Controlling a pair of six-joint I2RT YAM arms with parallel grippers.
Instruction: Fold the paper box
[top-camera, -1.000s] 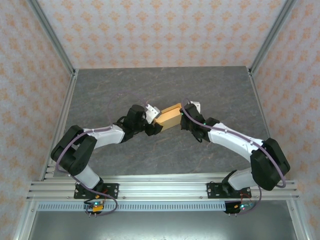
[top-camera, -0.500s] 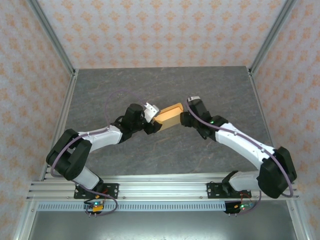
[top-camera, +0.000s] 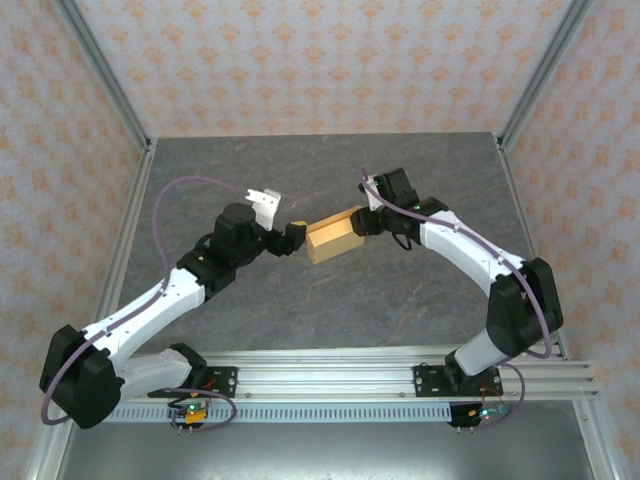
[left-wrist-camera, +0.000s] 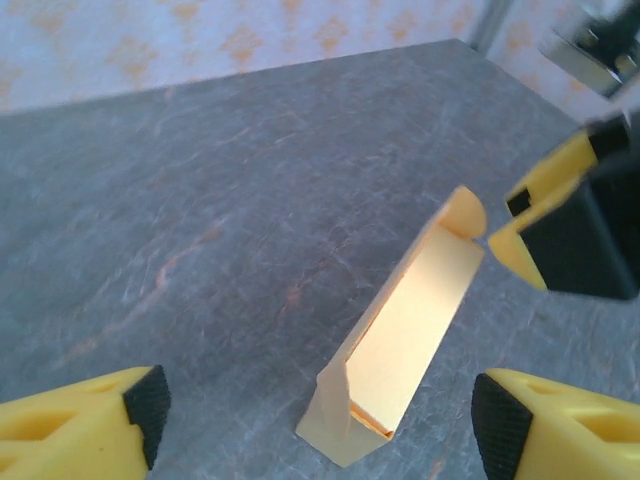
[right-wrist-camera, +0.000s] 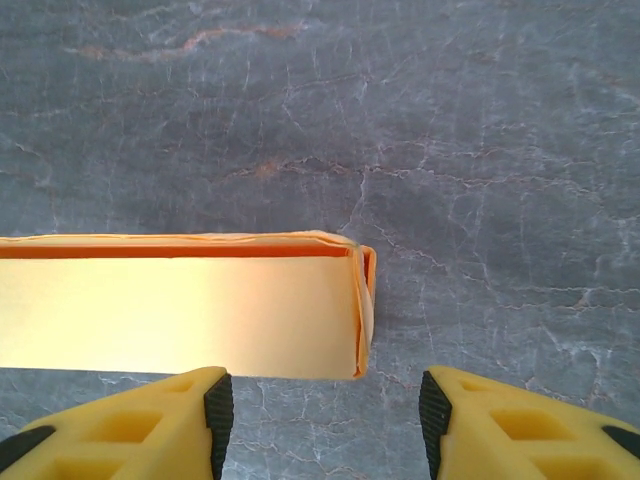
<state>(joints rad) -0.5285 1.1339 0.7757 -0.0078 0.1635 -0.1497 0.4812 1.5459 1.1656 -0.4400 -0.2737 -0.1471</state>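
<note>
My right gripper should pinch that end (right-wrist-camera: 361, 330) of the box and keep it pinched, as the folded layers stand open at the box's corner (right-wrist-camera: 368, 265) near this gripper.
The paper box (top-camera: 333, 235) is a small light orange-tan carton lying on the grey table, its open side up. My left gripper (top-camera: 291, 238) stands open just off the box's left end and does not touch it. In the left wrist view the box (left-wrist-camera: 405, 325) lies ahead between the spread fingers (left-wrist-camera: 105, 420), with my right gripper (left-wrist-camera: 570, 235) beyond its far end. My right gripper (top-camera: 366, 222) is open at the box's right end. In the right wrist view the box's end (right-wrist-camera: 200, 310) lies just ahead of the open gripper (right-wrist-camera: 322, 412), with nothing between the pads.
The grey stone-patterned table (top-camera: 400, 300) has free room all around the box. Patterned walls with metal corner posts (top-camera: 100, 80) enclose it on three sides. An aluminium rail (top-camera: 320, 375) runs along the near edge, carrying both arm bases.
My left gripper has drawn back left off the box's end and its arm has stretched out. My right gripper has shifted farther back along the box's right end. The box has turned slightly.
</note>
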